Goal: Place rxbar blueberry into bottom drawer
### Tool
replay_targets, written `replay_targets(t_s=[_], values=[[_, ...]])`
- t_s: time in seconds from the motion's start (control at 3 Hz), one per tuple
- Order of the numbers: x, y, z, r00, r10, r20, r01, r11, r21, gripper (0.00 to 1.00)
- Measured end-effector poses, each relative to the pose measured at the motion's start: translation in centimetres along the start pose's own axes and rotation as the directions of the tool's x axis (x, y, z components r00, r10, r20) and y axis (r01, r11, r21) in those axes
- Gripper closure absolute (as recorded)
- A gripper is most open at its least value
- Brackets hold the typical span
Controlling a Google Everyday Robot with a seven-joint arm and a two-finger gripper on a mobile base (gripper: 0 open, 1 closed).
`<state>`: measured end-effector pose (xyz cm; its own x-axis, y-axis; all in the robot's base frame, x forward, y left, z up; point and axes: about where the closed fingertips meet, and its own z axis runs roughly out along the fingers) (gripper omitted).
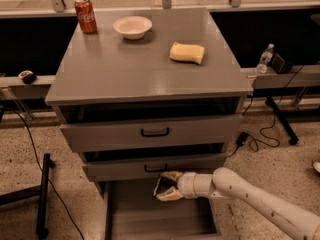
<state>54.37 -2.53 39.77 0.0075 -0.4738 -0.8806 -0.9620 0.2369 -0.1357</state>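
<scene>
The rxbar blueberry (161, 187) is hanging above the open bottom drawer's grey bottom (150, 216), so my gripper should go on lowering it until it is close to the drawer's bottom, and then let go.
The bottom drawer (145, 219) is pulled open at the foot of the grey cabinet, and its flat grey floor shows. My gripper (164, 187) hovers over the drawer's back part, just under the middle drawer's front. It is shut on the rxbar blueberry (162, 186), a dark bar held between the two pale fingers. My white arm (250, 196) reaches in from the lower right.
Two upper drawers with black handles (154, 132) stand slightly open. On the cabinet top are a red soda can (86, 15), a white bowl (132, 26) and a yellow sponge block (187, 52). A water bottle (265, 58) and cables lie to the right, and a black stand (44, 194) is at the left.
</scene>
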Motion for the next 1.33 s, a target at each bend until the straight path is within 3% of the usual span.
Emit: replay_targets(t_s=[0.33,0.67,1.0,1.33], values=[[0.3,1.7,0.7,0.999,0.018,0.026,-0.016,0.9972,-0.073,1.00],[4.3,1.2,4.9,0.994,0.104,0.041,-0.100,0.9914,-0.084,1.00],[8.2,2.9,10.8,0.984,0.144,0.109,-0.126,0.9799,-0.155,1.00],[12.2,7.4,16.3,0.966,0.197,0.166,-0.147,0.9505,-0.274,1.00]])
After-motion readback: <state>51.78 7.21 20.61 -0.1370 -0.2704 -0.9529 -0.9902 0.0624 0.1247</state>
